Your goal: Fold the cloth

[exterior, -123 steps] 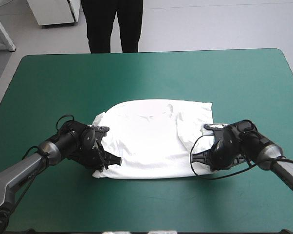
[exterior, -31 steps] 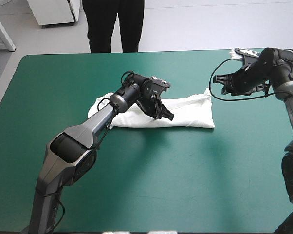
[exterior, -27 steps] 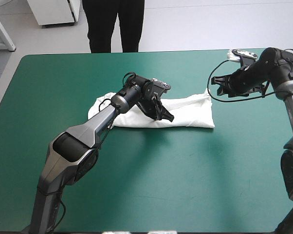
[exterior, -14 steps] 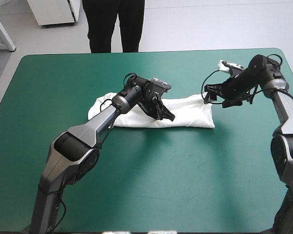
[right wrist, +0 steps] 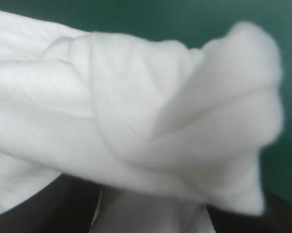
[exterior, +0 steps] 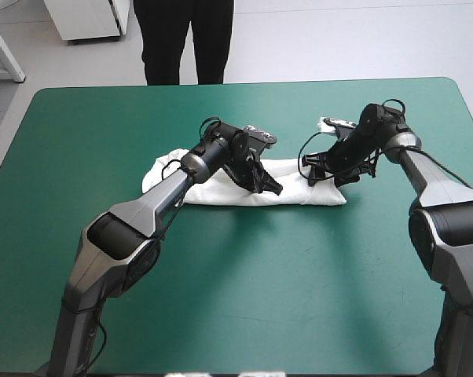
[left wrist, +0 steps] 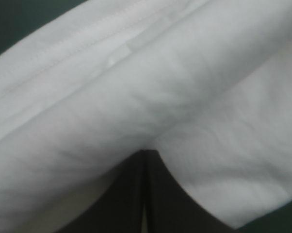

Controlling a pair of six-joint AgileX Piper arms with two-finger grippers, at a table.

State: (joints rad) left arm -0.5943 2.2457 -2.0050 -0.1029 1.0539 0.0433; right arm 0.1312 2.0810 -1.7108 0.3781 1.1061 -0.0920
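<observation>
Soft folds [right wrist: 185, 111] are bunching at my right gripper, so I expect the T-shirt's band [exterior: 287, 195] to fold over on itself while its other end stays in place when I carry the T-shirt's end inward.
The white T-shirt [exterior: 221, 184] lies folded into a long band across the middle of the table. My left gripper [exterior: 265, 185] rests on the band's middle. In the left wrist view its black fingers [left wrist: 131, 194] meet in a point, shut on nothing, with the T-shirt [left wrist: 151, 82] beneath them. My right gripper [exterior: 315, 170] is down at the band's right end. In the right wrist view its fingers [right wrist: 44, 206] stand apart and open, with a bunched white fold [right wrist: 185, 131] between and ahead of them.
The teal-green cover [exterior: 244, 290] spreads wide on the near side of the shirt. The table's far edge [exterior: 244, 85] runs a short way beyond both grippers.
My right arm has swung in from the table's far right corner and come down onto the shirt's right end. The left gripper has stayed on the band.
</observation>
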